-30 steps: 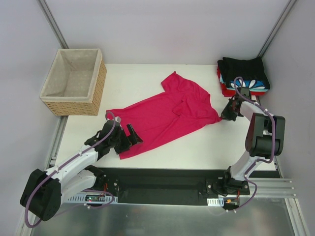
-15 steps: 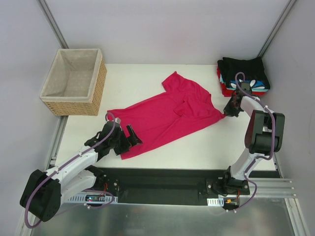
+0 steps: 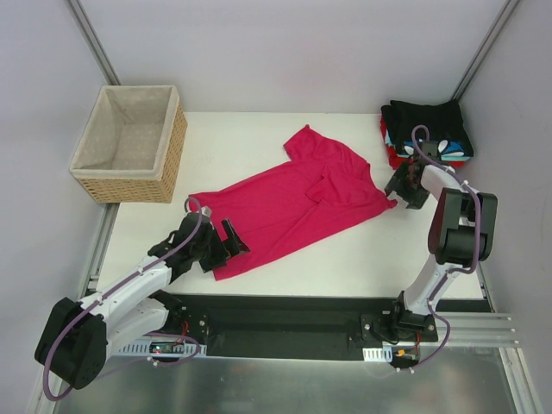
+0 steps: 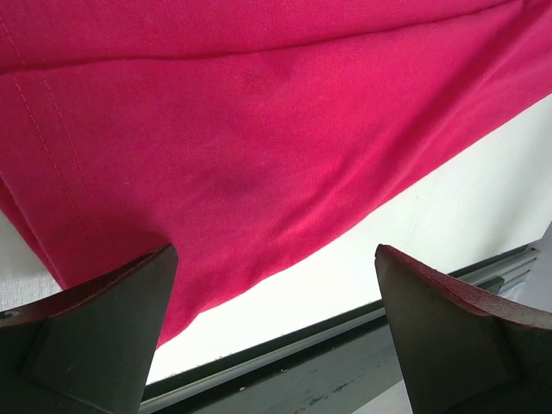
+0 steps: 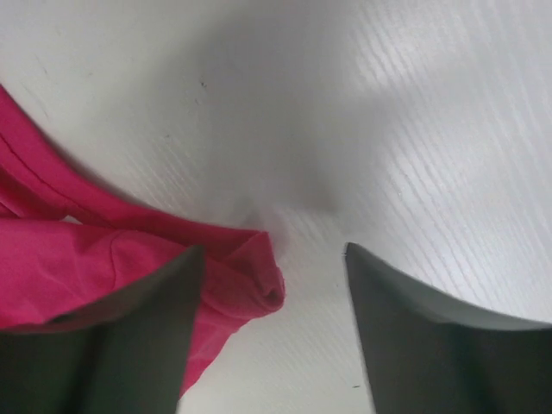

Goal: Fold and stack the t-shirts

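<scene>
The crimson-pink t-shirt's sleeve end (image 3: 391, 203) is bunched up, so the robot's left gripper should stay open and wait while its right gripper goes back to the rumpled cloth (image 3: 366, 188) and spreads it out before folding.
A crimson-pink t-shirt (image 3: 289, 203) lies spread and rumpled across the middle of the white table (image 3: 345, 259). Its near left corner lies under my left gripper (image 3: 226, 240), which stands open just above the cloth (image 4: 224, 155). My right gripper (image 3: 402, 188) is open at the shirt's right tip, and the bunched sleeve end (image 5: 250, 276) lies loose on the table between its fingers (image 5: 129, 345). Folded black, blue-white patterned and red t-shirts (image 3: 429, 131) are stacked at the back right corner.
A wicker basket (image 3: 131, 142) with beige lining stands at the back left. The table's near edge and a black rail (image 4: 345, 345) run just below the left gripper. Metal frame posts (image 3: 483, 52) rise at the back corners.
My right gripper has opened and let go of the shirt's right tip, after drawing it a little to the back right. The left arm has not moved.
</scene>
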Tool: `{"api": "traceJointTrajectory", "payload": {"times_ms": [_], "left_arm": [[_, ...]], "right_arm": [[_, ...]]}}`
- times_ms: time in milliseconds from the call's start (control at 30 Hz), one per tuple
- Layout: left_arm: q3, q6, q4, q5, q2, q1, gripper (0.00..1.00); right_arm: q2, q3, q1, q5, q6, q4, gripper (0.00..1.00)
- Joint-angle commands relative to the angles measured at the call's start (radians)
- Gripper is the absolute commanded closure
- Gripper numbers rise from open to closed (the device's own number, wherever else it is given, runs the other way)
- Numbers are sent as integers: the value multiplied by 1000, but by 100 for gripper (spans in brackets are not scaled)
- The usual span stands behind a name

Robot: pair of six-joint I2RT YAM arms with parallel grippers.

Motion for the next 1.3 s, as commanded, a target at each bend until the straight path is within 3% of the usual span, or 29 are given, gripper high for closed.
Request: {"api": "traceJointTrajectory", "payload": {"times_ms": [0,100,267,400,633,900,1267], "left_arm": [[-4,16,-11,-6,-18,-9,1],[36,42,-22,-16,-11,-8,1],[148,100,-46,-4,35,-8,1],[275,148,-106,14,95,-9,1],[340,151,-123,-15,133,-8,1],[340,154,-105,-76,236,-8,1],[309,133,-48,-39,322,-8,1]], "right_arm": [[-160,24,4,74,-22,-7,10],[-270,44,30,63,-36,-22,0],[-368,77,176,-10,-44,-86,4],[-404,-4,278,-65,-18,-51,3],[-402,-106,459,-72,7,-5,4],[-430,-189,503,-61,4,27,3],[-263,-161,495,-9,-9,119,3]]}}
